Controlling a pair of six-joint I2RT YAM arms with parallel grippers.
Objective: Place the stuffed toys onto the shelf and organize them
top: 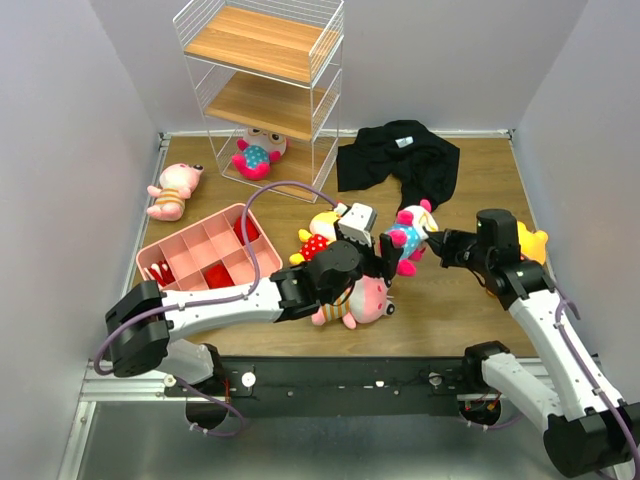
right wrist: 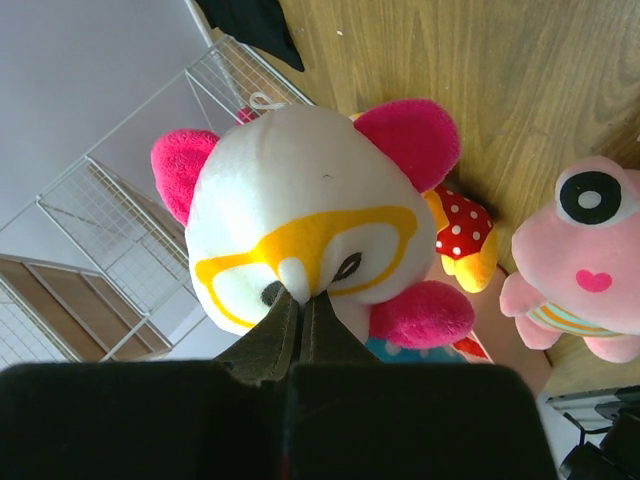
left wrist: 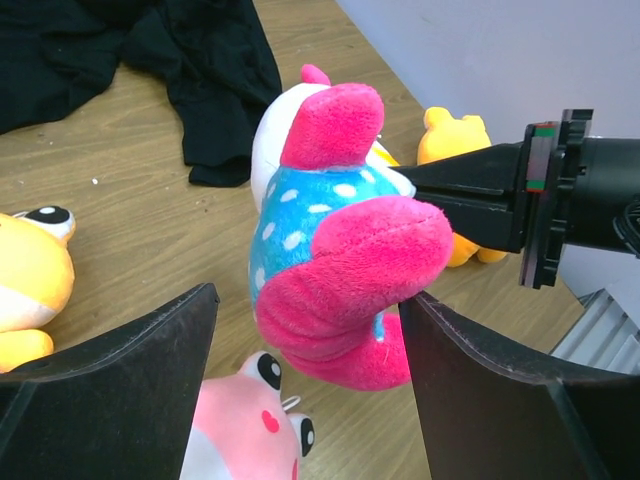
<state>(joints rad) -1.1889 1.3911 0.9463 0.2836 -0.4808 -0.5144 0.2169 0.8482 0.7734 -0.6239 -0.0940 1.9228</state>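
I need to take the white-faced toy (top: 422, 216) by its pink legs (left wrist: 350, 265) with my left gripper and put it on the shelf, because my right gripper holds it by its nose, far from the shelf.
My right gripper (right wrist: 305, 295) is shut on the nose of a white-faced toy with yellow glasses (right wrist: 300, 190) and holds it above the floor (top: 412, 236). My left gripper (left wrist: 308, 300) stands open around that toy's pink legs (left wrist: 340, 290); its right finger touches them and the left one is apart. Below lies a pink striped toy (top: 355, 300), with a yellow polka-dot toy (top: 318, 236) beside it. Another yellow toy (top: 534, 243) sits behind my right arm. A second pink toy (top: 176, 190) lies far left. The shelf (top: 265, 45) holds one white-faced toy (top: 258, 155) on its bottom tier.
A pink compartment tray (top: 160, 262) lies behind my left forearm. A black garment (top: 400, 160) is spread on the wooden floor at the back right. White walls close in the sides.
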